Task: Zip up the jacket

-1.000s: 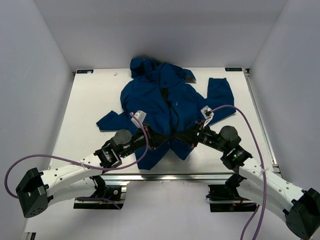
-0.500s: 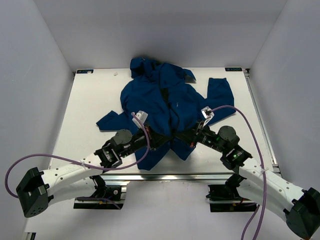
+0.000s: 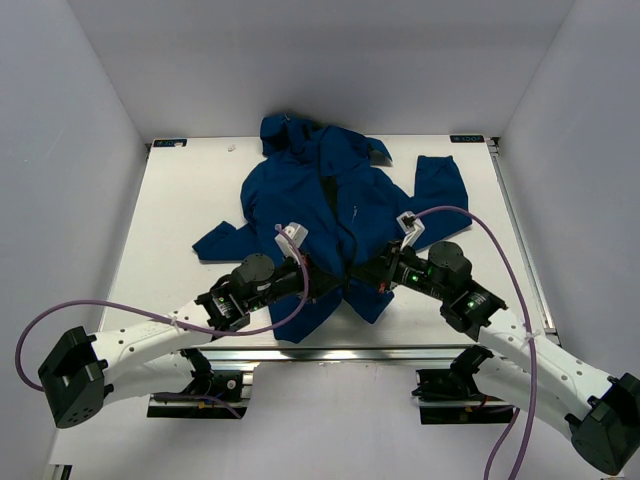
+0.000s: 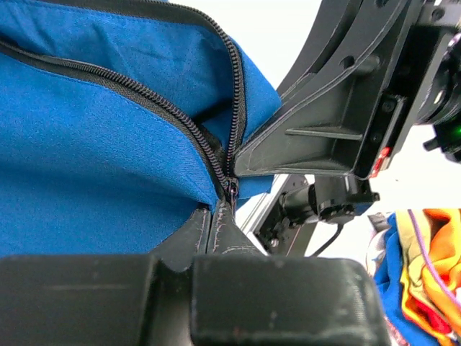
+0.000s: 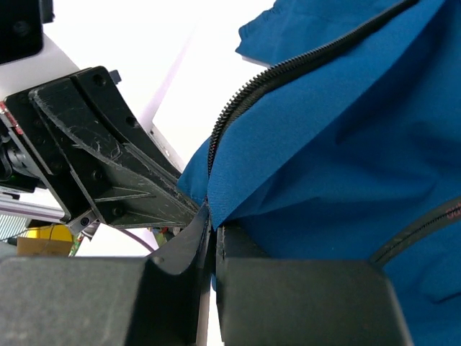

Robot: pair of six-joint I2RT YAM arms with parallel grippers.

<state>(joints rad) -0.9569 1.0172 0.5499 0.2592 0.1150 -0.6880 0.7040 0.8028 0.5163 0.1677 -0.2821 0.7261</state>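
Observation:
Both tooth rows (image 4: 228, 171) meet at the ends of my left gripper's fingers. My right gripper keeps hold of the hem edge (image 5: 217, 194) until my left gripper steadies the rows, and then lets go.
The dark blue hooded jacket (image 3: 330, 200) lies face up on the white table (image 3: 180, 210), hood at the far side, front zipper (image 3: 345, 225) partly open. My left gripper (image 3: 334, 284) is at the bottom hem, shut on the lower end of the zipper (image 4: 229, 189), where the two tooth rows (image 4: 144, 90) meet. My right gripper (image 3: 363, 279) is right beside it, shut on the hem edge of the jacket's other front panel (image 5: 338, 144). In the wrist views the left fingertips (image 4: 216, 216) and right fingertips (image 5: 205, 223) are pressed together on fabric. The two grippers nearly touch.
The right sleeve (image 3: 440, 185) lies out to the right and the left sleeve (image 3: 220, 240) to the left. A metal rail (image 3: 330, 352) runs along the table's near edge. White walls enclose three sides. A pile of coloured cloth (image 4: 425, 267) shows below the table.
Both arms have shifted a little toward each other and the centre. The bottom hem has shifted slightly toward the table's near edge. Both grips are unchanged.

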